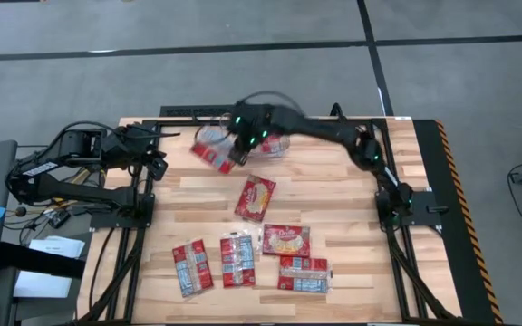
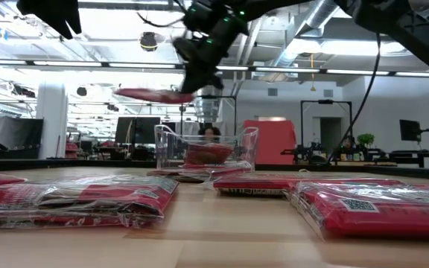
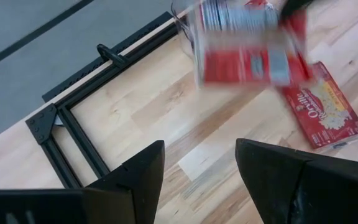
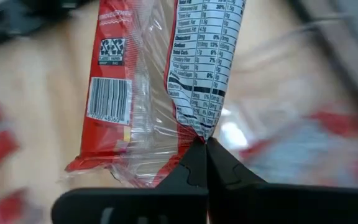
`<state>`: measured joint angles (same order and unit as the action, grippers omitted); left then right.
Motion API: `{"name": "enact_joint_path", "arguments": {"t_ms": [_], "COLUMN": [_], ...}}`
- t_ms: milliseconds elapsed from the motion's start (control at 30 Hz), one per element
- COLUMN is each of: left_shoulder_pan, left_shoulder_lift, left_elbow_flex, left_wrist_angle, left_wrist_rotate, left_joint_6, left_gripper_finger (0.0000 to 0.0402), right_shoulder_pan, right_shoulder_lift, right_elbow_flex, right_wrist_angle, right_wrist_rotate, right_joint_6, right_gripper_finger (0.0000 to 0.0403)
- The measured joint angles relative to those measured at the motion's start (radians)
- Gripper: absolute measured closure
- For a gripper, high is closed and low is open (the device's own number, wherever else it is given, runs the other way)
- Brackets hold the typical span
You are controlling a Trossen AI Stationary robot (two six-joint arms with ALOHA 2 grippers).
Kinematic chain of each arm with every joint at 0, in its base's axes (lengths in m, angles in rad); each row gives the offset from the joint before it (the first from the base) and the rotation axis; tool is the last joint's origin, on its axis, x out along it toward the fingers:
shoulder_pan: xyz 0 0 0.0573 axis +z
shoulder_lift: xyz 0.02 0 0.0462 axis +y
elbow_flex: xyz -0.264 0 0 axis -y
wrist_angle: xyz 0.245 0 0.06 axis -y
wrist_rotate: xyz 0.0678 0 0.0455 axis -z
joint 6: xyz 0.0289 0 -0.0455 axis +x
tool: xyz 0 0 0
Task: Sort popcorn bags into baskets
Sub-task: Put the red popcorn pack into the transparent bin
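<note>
My right gripper is holding the red popcorn bag (image 2: 152, 95) higher than the clear basket's rim, so it should keep carrying the bag until the bag is over the bags inside (image 2: 208, 154).
My right gripper (image 1: 236, 154) is shut on a red popcorn bag (image 1: 214, 154) and holds it in the air over the left end of the clear basket (image 1: 279, 145) at the table's far side. In the low view the bag (image 2: 151, 94) floats above the basket (image 2: 166, 149), which has red bags (image 2: 207, 154) lying inside. Several more popcorn bags lie flat on the table: one in the middle (image 1: 256, 197) and others near the front edge (image 1: 237, 260). My left gripper (image 3: 201, 149) waits open over the table's left edge (image 1: 159, 166). My right gripper pinches the crimped edge of the bag's clear wrapper (image 4: 199, 132) between its two shut fingertips, beside the nutrition panel. The fingers slant down from above and from the table's right. The bag is lifted clear and lies nearly level, reaching out leftward from the fingers.
A black metal frame (image 3: 73, 118) runs along the table's far and left edges. Bare wood lies between the basket and the middle bag. The front row of bags (image 1: 303, 273) fills the near middle of the table.
</note>
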<state>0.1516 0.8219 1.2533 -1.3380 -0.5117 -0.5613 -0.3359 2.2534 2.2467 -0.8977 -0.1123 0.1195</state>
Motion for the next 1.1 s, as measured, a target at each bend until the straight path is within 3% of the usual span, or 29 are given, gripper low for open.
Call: {"name": "enact_joint_path", "arguments": {"t_ms": [267, 500, 733, 1100], "left_shoulder_pan": [0.000, 0.000, 0.000, 0.000], "left_shoulder_lift": [0.000, 0.000, 0.002, 0.002], "left_elbow_flex": [0.000, 0.000, 0.000, 0.000], "left_wrist_angle": [0.000, 0.000, 0.000, 0.000], "left_wrist_rotate": [-0.001, -0.011, -0.047, -0.050], "left_joint_6": [-0.009, -0.039, -0.070, -0.072], "left_gripper_finger": [0.0213, 0.0213, 0.0213, 0.0213], "right_shoulder_pan": [-0.169, -0.242, -0.239, -0.228], "right_shoulder_lift": [-0.021, -0.006, -0.007, -0.005], "right_elbow_flex": [0.000, -0.002, -0.008, -0.145], "right_wrist_angle": [-0.190, -0.227, -0.219, -0.169], "right_wrist_rotate": [0.111, 0.109, 0.066, 0.049], "right_joint_6": [-0.399, -0.640, -0.747, -0.791], "right_gripper_finger": [0.0399, 0.0398, 0.0395, 0.0371]}}
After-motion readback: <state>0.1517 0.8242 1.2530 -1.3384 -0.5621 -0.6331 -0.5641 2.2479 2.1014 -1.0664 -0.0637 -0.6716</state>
